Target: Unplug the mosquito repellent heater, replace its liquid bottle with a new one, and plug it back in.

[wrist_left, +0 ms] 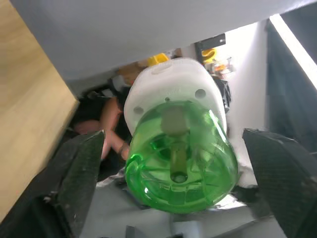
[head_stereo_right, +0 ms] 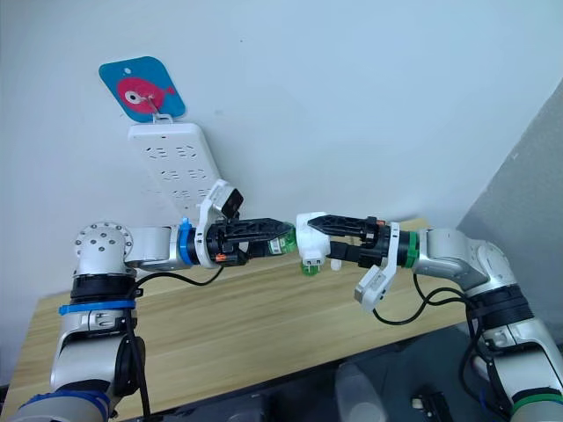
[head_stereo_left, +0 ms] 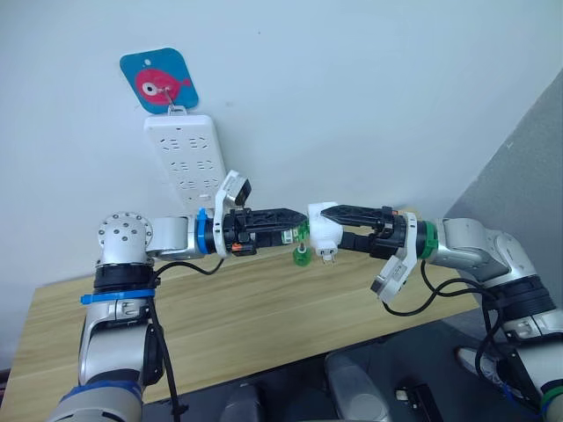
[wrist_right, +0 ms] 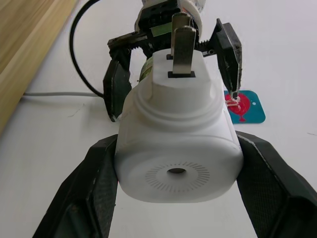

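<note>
My gripper will bring the heater along when it carries the green liquid bottle (wrist_left: pixel 181 158), because the bottle sits flush against the heater with its stem reaching up inside (wrist_left: pixel 177 141).
The mosquito repellent heater (head_stereo_left: pixel 324 236), a white rounded unit, hangs in the air over the table's far edge, unplugged. My right gripper (head_stereo_left: pixel 330 221) is shut on it, with a black finger (wrist_right: pixel 94 188) on each flank and the metal prongs (wrist_right: pixel 182 47) pointing out sideways from the gripper, to the front. A green liquid bottle (wrist_left: pixel 181 158) is still attached to the heater's underside (wrist_left: pixel 171 89). My left gripper (head_stereo_left: pixel 299 224) faces it from the other side. It is open, with its fingers (wrist_left: pixel 74 173) spread around the bottle and not touching it.
The white power strip (head_stereo_left: pixel 189 163) hangs on the wall under a blue fish hook plate (head_stereo_left: pixel 158 81), behind my left arm. A second small green bottle (head_stereo_left: pixel 301 255) sits on the table below the heater. The wooden table (head_stereo_left: pixel 246 308) lies beneath. A person's arm (wrist_left: pixel 111 124) shows past the table edge.
</note>
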### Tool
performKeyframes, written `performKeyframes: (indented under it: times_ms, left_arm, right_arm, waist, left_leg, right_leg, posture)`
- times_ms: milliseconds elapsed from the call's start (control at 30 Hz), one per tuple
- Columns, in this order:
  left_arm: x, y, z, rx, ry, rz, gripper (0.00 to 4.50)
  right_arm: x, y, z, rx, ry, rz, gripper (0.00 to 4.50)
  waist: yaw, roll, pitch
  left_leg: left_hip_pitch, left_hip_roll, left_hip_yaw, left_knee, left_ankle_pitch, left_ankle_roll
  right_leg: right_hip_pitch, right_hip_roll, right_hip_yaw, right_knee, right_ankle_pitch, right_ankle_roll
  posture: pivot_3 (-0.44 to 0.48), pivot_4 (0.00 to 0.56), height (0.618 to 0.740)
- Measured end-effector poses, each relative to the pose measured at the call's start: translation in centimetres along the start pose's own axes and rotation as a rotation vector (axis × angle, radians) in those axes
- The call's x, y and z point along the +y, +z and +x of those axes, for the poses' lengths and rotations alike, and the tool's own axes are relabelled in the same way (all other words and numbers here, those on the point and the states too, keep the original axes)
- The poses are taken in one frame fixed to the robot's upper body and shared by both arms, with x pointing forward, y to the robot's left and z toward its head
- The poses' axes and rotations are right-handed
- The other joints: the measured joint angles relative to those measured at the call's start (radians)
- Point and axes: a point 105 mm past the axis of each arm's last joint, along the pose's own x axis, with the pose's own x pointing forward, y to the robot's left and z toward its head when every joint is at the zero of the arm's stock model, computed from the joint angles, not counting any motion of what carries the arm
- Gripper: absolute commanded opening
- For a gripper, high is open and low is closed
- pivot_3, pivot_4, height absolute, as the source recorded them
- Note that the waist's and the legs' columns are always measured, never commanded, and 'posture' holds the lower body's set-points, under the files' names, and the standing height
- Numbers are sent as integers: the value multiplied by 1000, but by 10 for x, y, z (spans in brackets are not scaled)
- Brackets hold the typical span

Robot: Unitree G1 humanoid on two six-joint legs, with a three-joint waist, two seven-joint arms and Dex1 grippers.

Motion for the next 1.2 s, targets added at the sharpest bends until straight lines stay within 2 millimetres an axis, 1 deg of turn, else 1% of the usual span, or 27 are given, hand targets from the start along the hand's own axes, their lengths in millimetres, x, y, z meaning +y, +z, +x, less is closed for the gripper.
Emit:
performKeyframes:
  times_ms: [67, 133, 167, 267, 333, 400, 467, 533, 667, 767, 833, 933, 1033, 1100, 1200]
  left_arm:
    - [-2, 9, -4, -23, 65, 187, 4500]
    - [2, 20, -4, -66, 132, 442, 4500]
    - [5, 25, -5, -87, 160, 583, 4500]
    - [6, 28, -4, -79, 177, 918, 4500]
    - [4, 20, -6, -30, 151, 1110, 4500]
    - [5, 2, -8, 46, 93, 1263, 4500]
    - [9, -15, -9, 104, 39, 1332, 4500]
    - [11, -27, -10, 138, -5, 1372, 4500]
    - [10, -31, -10, 163, -40, 1415, 4500]
    - [15, -34, -7, 186, -44, 1385, 4500]
    - [17, -35, -4, 199, -47, 1350, 4500]
    - [21, -36, 0, 230, -41, 1239, 4500]
    - [20, -39, 4, 264, -56, 1072, 4500]
    - [18, -41, 7, 284, -66, 990, 4500]
    - [16, -39, 12, 289, -72, 927, 4500]
  right_arm:
    - [2, -2, -5, 18, 15, 30, 2934]
    - [8, -1, -11, 43, 46, 95, 2934]
    - [12, 0, -13, 56, 70, 142, 2934]
    - [26, 4, -17, 112, 138, 327, 2934]
    - [31, 7, -19, 155, 178, 472, 2934]
    - [32, 9, -21, 207, 205, 650, 2934]
    - [30, 10, -20, 236, 226, 787, 2934]
    - [23, 12, -19, 259, 230, 925, 2934]
    - [16, 13, -22, 307, 251, 1167, 2934]
    - [16, 20, -24, 326, 317, 1352, 2934]
    - [15, 23, -24, 338, 351, 1427, 2934]
    - [11, 27, -22, 351, 388, 1507, 2934]
    - [4, 28, -18, 352, 402, 1522, 2934]
    - [4, 27, -18, 365, 407, 1528, 2934]
    - [5, 27, -18, 375, 413, 1545, 2934]
  waist:
    - [2, 0, 0]
    - [6, 0, 0]
    - [7, 0, 0]
    - [11, 0, 0]
    - [12, 0, 0]
    - [11, 0, 0]
    - [12, 0, 0]
    - [15, 0, 0]
    - [34, 0, 0]
    - [39, 0, 0]
    - [39, 0, 0]
    - [37, 0, 0]
    - [37, 0, 0]
    - [38, 0, 0]
    - [38, 0, 0]
  left_leg:
    - [0, 0, 1, -1, 0, 0]
    - [0, 0, 1, -1, 0, 0]
    - [0, 0, 1, -1, 0, 0]
    - [0, 1, 2, -1, -1, 1]
    - [0, 2, 2, -1, -3, 5]
    - [0, 2, 3, -1, -4, 6]
    - [0, 3, 3, -1, -4, 7]
    - [0, 3, 3, 0, -4, 7]
    - [-1, 2, 3, 1, -4, 7]
    - [-1, 2, 2, 0, -4, 7]
    - [-2, 2, 1, 0, -4, 7]
    - [-2, 2, 1, 0, -4, 7]
    - [-2, 2, 1, 0, -4, 8]
    - [-2, 2, 1, 0, -4, 8]
    - [-2, 2, 1, 0, -4, 8]
  right_leg:
    - [1, 0, 0, -1, 0, 0]
    - [1, 0, 0, -2, 0, 0]
    - [1, 0, 1, -2, 0, 0]
    - [1, 0, 2, -2, 0, 0]
    - [1, 0, 2, -2, 0, 0]
    - [1, 0, 3, -2, 0, 0]
    - [1, 0, 3, -2, 0, 0]
    - [1, 0, 3, -2, 0, 0]
    - [1, 0, 2, -2, 0, 0]
    - [1, 0, 1, -3, 0, 0]
    - [1, 0, 0, -3, 0, 1]
    - [1, 1, 0, -3, 0, 1]
    - [1, 2, 0, -3, -1, 1]
    - [1, 2, 0, -3, -1, 1]
    - [0, 2, 0, -3, -1, 1]
  posture:
    - [-277, 151, 740]
    - [-275, 152, 740]
    - [-270, 154, 740]
    - [-267, 154, 740]
    - [-266, 157, 740]
    - [-268, 156, 740]
    - [-276, 157, 740]
    - [-276, 157, 740]
    - [-279, 155, 740]
    - [-279, 155, 740]
    - [-277, 155, 740]
    - [-277, 155, 740]
    - [-277, 155, 740]
    - [-277, 155, 740]
    - [-277, 155, 740]
